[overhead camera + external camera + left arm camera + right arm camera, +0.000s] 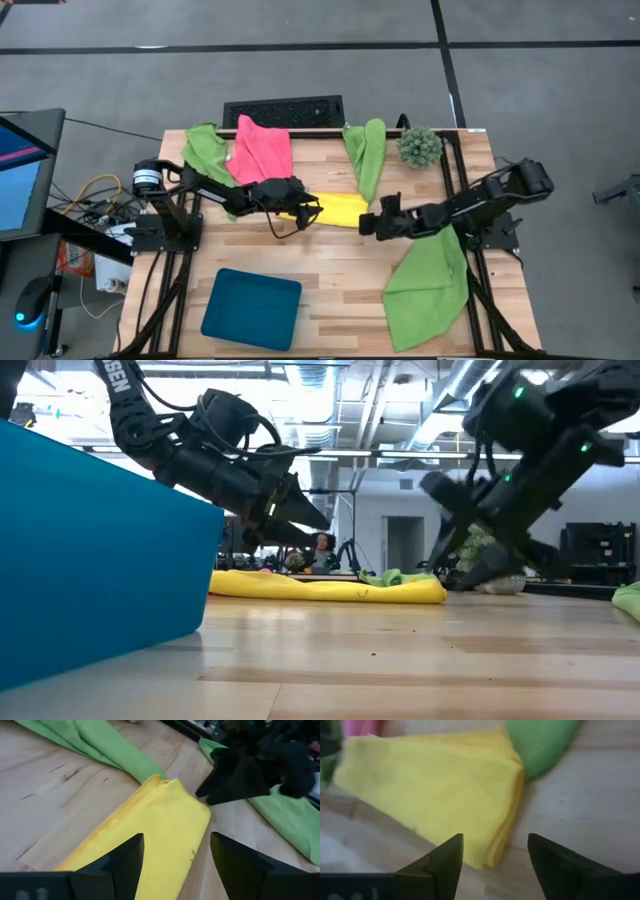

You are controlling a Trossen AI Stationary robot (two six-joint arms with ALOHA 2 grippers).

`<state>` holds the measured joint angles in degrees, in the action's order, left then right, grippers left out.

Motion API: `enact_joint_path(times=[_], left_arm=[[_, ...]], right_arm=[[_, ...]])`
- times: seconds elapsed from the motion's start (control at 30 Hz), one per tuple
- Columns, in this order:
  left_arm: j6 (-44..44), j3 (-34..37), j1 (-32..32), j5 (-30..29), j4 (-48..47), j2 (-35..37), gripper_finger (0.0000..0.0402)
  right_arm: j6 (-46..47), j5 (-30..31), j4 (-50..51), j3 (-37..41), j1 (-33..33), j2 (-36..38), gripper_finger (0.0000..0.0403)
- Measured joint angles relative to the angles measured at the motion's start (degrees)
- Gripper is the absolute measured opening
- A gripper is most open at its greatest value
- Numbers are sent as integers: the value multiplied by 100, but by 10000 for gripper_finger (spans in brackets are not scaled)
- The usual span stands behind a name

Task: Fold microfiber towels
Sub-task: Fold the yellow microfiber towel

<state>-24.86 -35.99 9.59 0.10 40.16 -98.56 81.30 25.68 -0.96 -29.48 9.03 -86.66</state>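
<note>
I can see the yellow towel's layered edges (504,832) lying stacked together, so its whole end (346,209) will fold over in one piece when I carry it across.
A yellow microfiber towel (342,209) lies folded in several layers on the table's middle (330,589). Its far right corner (162,782) meets the near end of a green towel (367,158). My left gripper (312,211) hovers open just above the yellow towel's left end (175,865). My right gripper (368,224) hovers open above its right end (495,862), tilted down at the folded edge (512,805). Neither touches the cloth. A pink towel (262,150) and another green towel (205,150) lie at the far left.
A large green towel (430,285) is spread at the near right, under my right arm. A dark teal tray (252,308) stands at the near left and fills the left of the low view (100,560). A spiky plant (420,146) sits at the far right.
</note>
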Motion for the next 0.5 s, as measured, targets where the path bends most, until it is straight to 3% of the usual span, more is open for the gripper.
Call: enact_joint_path(times=[0.17,0.5], left_arm=[[-18,-2,4,143,108,-210,222],[-202,-155,8,312,709,-1152,222]], right_arm=[[211,-632,-170,-28,-205,-220,247],[179,-690,-190,-21,-354,-166,246]])
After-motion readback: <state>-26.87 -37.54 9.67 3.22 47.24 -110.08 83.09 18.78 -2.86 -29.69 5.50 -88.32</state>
